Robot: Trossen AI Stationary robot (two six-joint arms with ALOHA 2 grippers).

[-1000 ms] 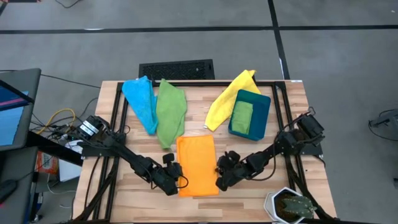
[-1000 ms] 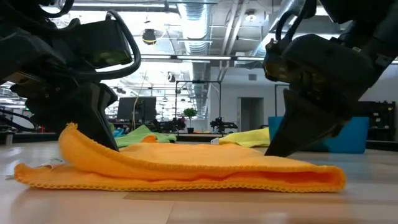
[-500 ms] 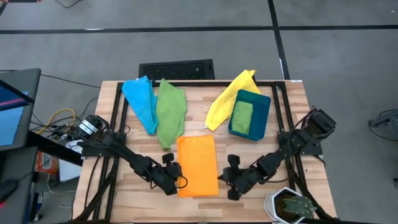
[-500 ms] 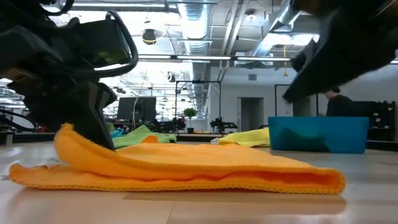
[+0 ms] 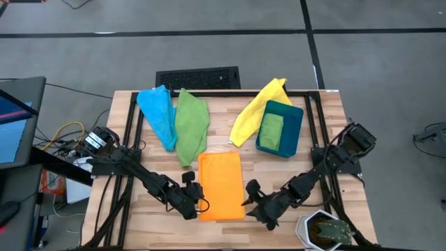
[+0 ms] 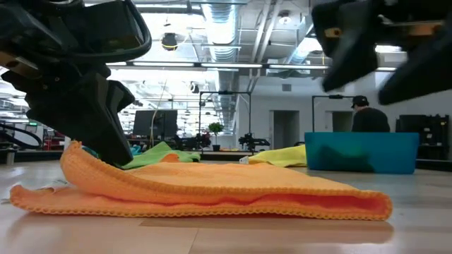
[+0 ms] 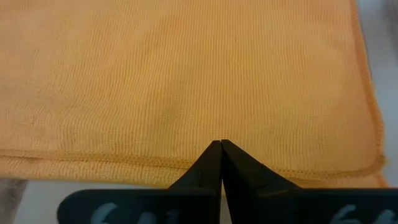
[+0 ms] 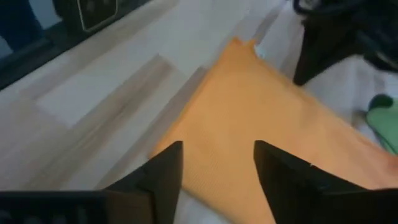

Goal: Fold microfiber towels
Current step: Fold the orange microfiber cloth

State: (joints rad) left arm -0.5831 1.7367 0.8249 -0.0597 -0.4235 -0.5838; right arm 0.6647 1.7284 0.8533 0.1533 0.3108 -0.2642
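My gripper will fold both layers over together when it carries the towel's near edge back, because the orange towel's two layers lie one over the other along its near edge.
An orange towel lies folded in two layers on the wooden table, its fold on the right. My left gripper is shut at the towel's left edge, near the front. My right gripper hangs open just off the towel's right edge, raised above the table. Its fingers stand apart over the towel's near right corner and touch nothing. My left gripper has its two shut fingertips over the hemmed edge of the orange towel's upper layer, with no cloth between them. The fingers come slanting down from the table's left. That edge stands a little raised above the lower layer, while everything else lies flat on the table.
At the back lie a light blue towel, a green towel and a yellow towel. A teal bin at the back right holds a folded green cloth. A potted plant stands at the near right corner.
My right gripper has let go of the orange towel's right edge, risen clear of it, rolled about its own axis, drawn back toward the near right, and opened. The towel stays flat where it was left. The left gripper stays shut, holding nothing.
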